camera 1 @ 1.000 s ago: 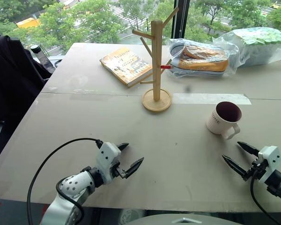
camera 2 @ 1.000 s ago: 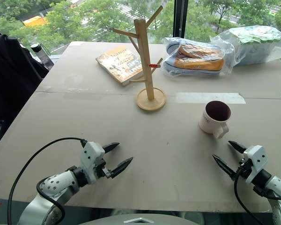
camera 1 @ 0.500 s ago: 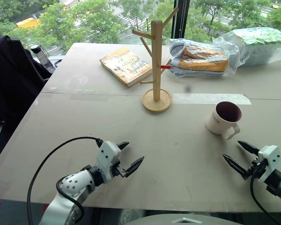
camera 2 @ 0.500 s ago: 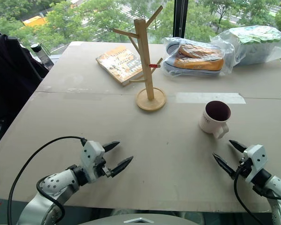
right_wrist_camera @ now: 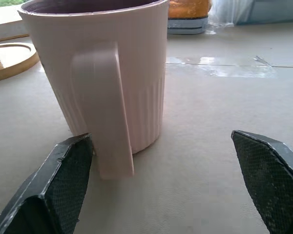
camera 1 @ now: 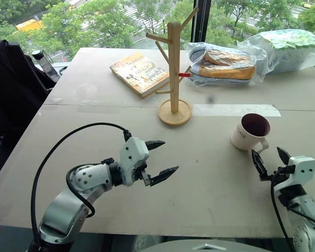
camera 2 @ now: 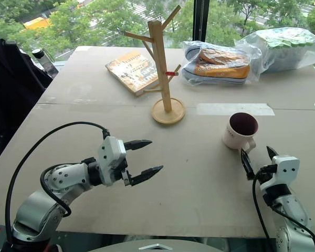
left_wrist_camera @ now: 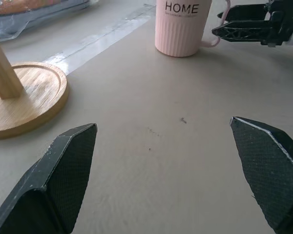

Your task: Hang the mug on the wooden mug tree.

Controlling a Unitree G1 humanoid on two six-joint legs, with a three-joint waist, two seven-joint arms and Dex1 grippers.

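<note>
My gripper will hang the cream mug (camera 1: 248, 133) on a peg of the mug tree, and the mug will hang tipped over with its opening sideways, because the loop handle (camera 1: 262, 145) sticks out from the mug's side.
The cream mug (camera 1: 250, 132) with a maroon inside stands upright on the table at the right, its handle (right_wrist_camera: 105, 112) turned toward me. My right gripper (camera 1: 266, 154) is open just in front of it, its fingers either side of the handle and apart from it. The wooden mug tree (camera 1: 174, 68) stands at the table's middle back on its disc base (left_wrist_camera: 24, 95). Nothing hangs on its pegs. Over the near left of the table my left gripper (camera 1: 169, 156) hovers open and holds nothing, pointing toward the mug (left_wrist_camera: 181, 27).
Behind the tree lie a book (camera 1: 140, 72) and a pair of shoes in a clear bag (camera 1: 226, 64). A second plastic bag (camera 1: 286, 48) sits at the back right. A dark jacket (camera 1: 10, 89) and a bottle (camera 1: 39, 56) flank the left edge.
My left gripper has risen and swung right toward the table's middle. My right gripper has turned to face the mug's handle and edged closer. The mug has not moved.
</note>
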